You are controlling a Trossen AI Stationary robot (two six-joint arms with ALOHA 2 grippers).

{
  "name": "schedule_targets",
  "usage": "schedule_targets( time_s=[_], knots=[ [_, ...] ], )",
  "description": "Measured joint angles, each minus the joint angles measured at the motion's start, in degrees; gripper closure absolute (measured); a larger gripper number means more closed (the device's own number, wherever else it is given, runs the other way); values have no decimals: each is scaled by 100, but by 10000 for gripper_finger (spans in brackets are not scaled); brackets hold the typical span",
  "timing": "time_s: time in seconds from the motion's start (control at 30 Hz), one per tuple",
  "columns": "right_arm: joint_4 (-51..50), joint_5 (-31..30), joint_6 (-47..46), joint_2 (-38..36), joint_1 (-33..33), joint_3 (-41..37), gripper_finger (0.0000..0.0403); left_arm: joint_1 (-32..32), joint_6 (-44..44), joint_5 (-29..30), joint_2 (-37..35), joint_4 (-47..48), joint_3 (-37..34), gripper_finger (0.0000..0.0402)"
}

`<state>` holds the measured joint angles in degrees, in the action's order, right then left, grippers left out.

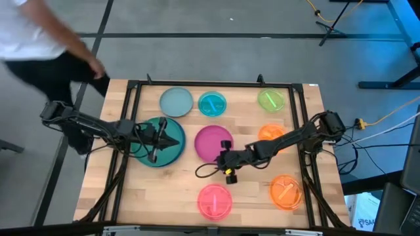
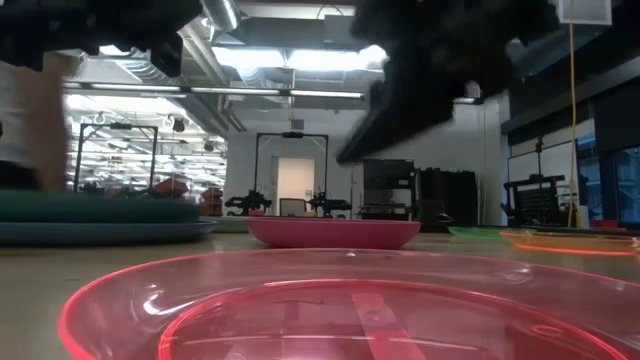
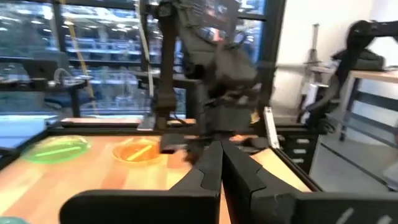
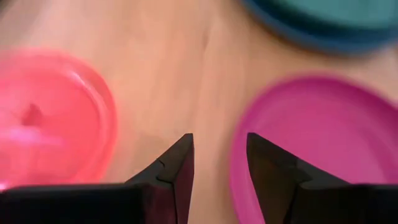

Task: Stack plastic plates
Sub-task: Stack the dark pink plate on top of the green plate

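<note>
My right gripper needs to go down next until it can close on the magenta plate's near rim (image 1: 210, 160). Its open fingers are on both sides of that rim, with clear wood (image 4: 208, 149) beside it.
The plates lie flat on the wooden table. A teal plate on a blue one (image 1: 159, 145) lies at the left, and a magenta plate (image 1: 211, 141) in the middle. A pink plate (image 1: 215, 200) and an orange one (image 1: 286, 191) lie near. Pale blue (image 1: 176, 101), teal (image 1: 212, 103) and lime (image 1: 271, 100) plates lie far, and a second orange plate (image 1: 269, 132) is partly under the right arm. My left gripper (image 1: 174, 139) is shut and empty over the teal plate. My right gripper (image 4: 219, 146) is open over the table at the magenta plate's near edge (image 4: 242, 162), with the pink plate (image 4: 50, 118) on its other side.
A black frame (image 1: 216, 84) runs around the table top. A person (image 1: 39, 46) stands off the far left corner. Cables (image 1: 210, 172) trail under the right arm. Bare wood (image 1: 151, 190) lies near left. The low view shows the pink plate (image 2: 350, 300) right in front.
</note>
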<state>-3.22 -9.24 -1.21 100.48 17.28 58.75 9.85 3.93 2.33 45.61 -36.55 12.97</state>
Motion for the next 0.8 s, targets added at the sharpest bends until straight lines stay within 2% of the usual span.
schedule_targets(
  time_s=[0.2, 0.33, 0.53, 0.73, 0.8],
  knots=[
    [69, -384, 14, 66, -6, -322, 265, 9, 327, -92, 311, -493, -4, 401],
    [33, -374, 155, 68, -55, -449, 265, 13, 332, -145, 446, -519, -4, 401],
    [58, -325, 284, 154, -44, -560, 265, 11, 345, 85, 577, -786, -7, 400],
    [299, -625, 790, 581, -41, -561, 266, 11, 336, 162, 577, -778, -7, 368],
    [494, -758, 899, 624, -36, -554, 276, -15, 6, 160, 568, -791, -7, 357]
  ],
)
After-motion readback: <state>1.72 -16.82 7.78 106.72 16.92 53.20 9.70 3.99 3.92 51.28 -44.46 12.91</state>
